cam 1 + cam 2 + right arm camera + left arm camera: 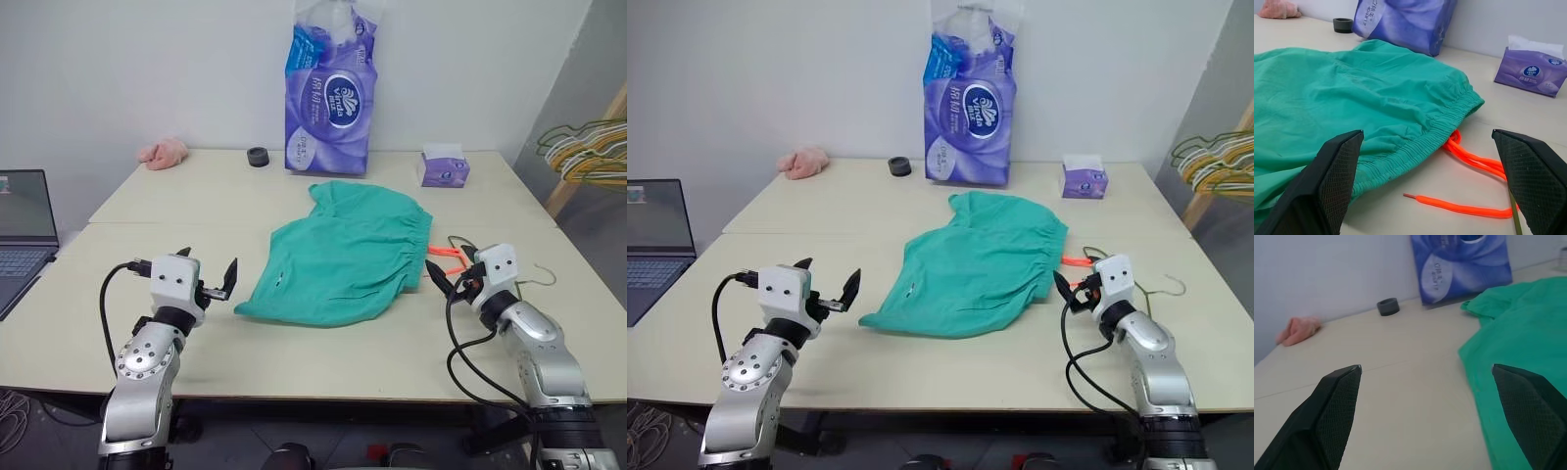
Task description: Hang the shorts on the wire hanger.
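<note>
The shorts' near side (331, 316) is bunched up, so the robot's right gripper should grab the waistband's near end (400, 291) and its left gripper should grab the hem, to pull the shorts flat first.
The teal-green shorts (343, 257) lie flat in the middle of the table (294, 362), waistband toward the right. Their orange drawstring (1475, 161) trails out from the waistband. My left gripper (208, 266) hovers open just left of the hem, level and pointing along the table. On the other side my right gripper (451, 270) is open too, close to the waistband and over the drawstring, holding nothing. Of the wire hanger I see a thin curved hook (542, 275) lying beside my right wrist and a short piece of wire (1513, 213); the rest is hidden behind that arm.
At the back stand a tall purple tissue pack (331, 98), a small purple tissue box (444, 168), a black roll (258, 156) and a pink cloth lump (163, 152). A laptop (24, 220) sits far left. Bunched yellow and green hangers (588, 147) hang off to the right.
</note>
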